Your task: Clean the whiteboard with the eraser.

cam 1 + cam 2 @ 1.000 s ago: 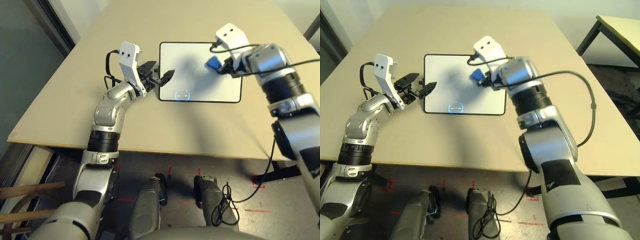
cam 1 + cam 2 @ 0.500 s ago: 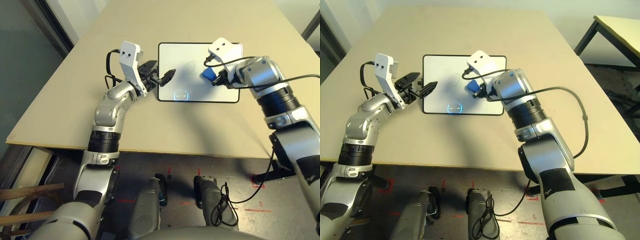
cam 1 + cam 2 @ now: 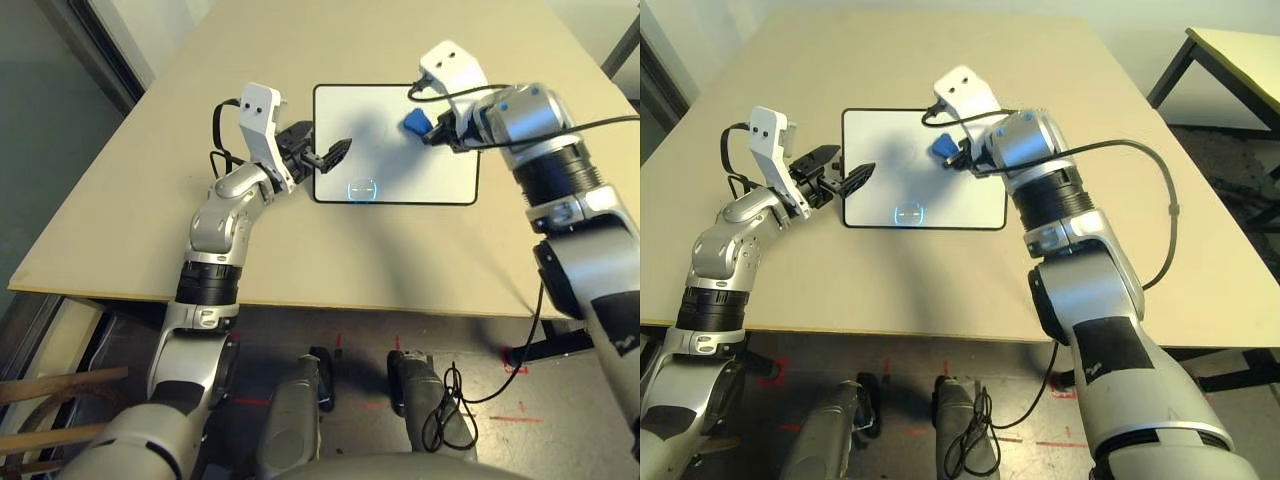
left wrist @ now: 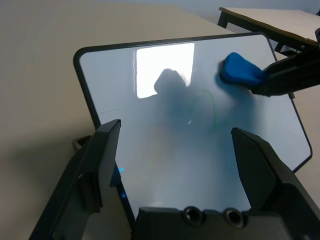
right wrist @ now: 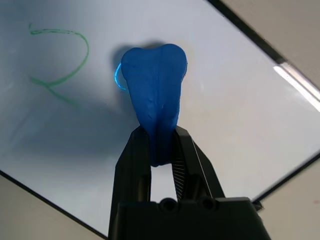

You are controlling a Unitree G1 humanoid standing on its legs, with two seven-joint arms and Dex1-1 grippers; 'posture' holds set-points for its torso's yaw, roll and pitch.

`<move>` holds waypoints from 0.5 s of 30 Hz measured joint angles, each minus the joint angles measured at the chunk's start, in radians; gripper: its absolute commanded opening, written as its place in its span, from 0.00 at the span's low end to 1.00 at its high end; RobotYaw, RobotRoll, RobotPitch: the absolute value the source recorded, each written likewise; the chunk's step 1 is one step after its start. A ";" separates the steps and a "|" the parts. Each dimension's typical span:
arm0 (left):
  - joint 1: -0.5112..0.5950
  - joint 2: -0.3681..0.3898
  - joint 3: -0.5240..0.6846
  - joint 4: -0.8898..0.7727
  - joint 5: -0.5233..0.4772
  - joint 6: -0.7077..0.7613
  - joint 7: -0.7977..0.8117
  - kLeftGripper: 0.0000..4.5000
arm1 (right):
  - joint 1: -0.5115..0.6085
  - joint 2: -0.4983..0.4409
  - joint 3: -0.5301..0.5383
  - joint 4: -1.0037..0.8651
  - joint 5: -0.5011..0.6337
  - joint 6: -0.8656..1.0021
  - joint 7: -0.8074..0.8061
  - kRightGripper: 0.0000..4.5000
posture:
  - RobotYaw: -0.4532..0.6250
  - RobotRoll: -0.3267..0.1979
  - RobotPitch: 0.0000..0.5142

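Observation:
Next, my right gripper wipes the blue eraser (image 5: pixel 155 75) back toward my left gripper, over the scribble's curve (image 5: pixel 85 52), because the eraser is on clear board next to the green scribble.
The whiteboard (image 3: pixel 395 175) lies flat on the tan table, with a faint green scribble (image 5: pixel 60 60) near its middle. My right gripper (image 5: pixel 159 145) is shut on the blue eraser (image 3: pixel 414 122), pinching its narrow waist. The eraser (image 5: pixel 152 95) is pressed to the board near the far right part, just beside the scribble. My left gripper (image 3: pixel 320 150) is open at the board's left edge, its fingers (image 4: pixel 102 160) spread over the board's near-left part with nothing between them. The eraser (image 4: pixel 240 70) also appears in the left wrist view.
A small glowing blue mark (image 3: pixel 362 188) sits near the board's front edge. The tan table (image 3: pixel 300 250) has bare room in front of and around the board. Cables trail from both wrists. A second table (image 3: pixel 1240 60) stands off to the right.
My right gripper swept the eraser toward the board's near side, then back up toward the far edge. The left arm stayed put.

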 measured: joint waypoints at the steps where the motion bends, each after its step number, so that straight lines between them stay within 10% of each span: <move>1: 0.000 0.000 0.000 0.000 0.000 0.000 0.000 1.00 | 0.012 0.002 0.006 -0.026 0.000 0.011 0.006 0.11 | 0.46 0.62 0.42; 15: 0.000 0.000 0.001 0.001 0.000 -0.002 0.001 1.00 | 0.090 0.006 0.095 -0.177 0.013 0.095 0.088 0.11 | 0.46 0.62 0.41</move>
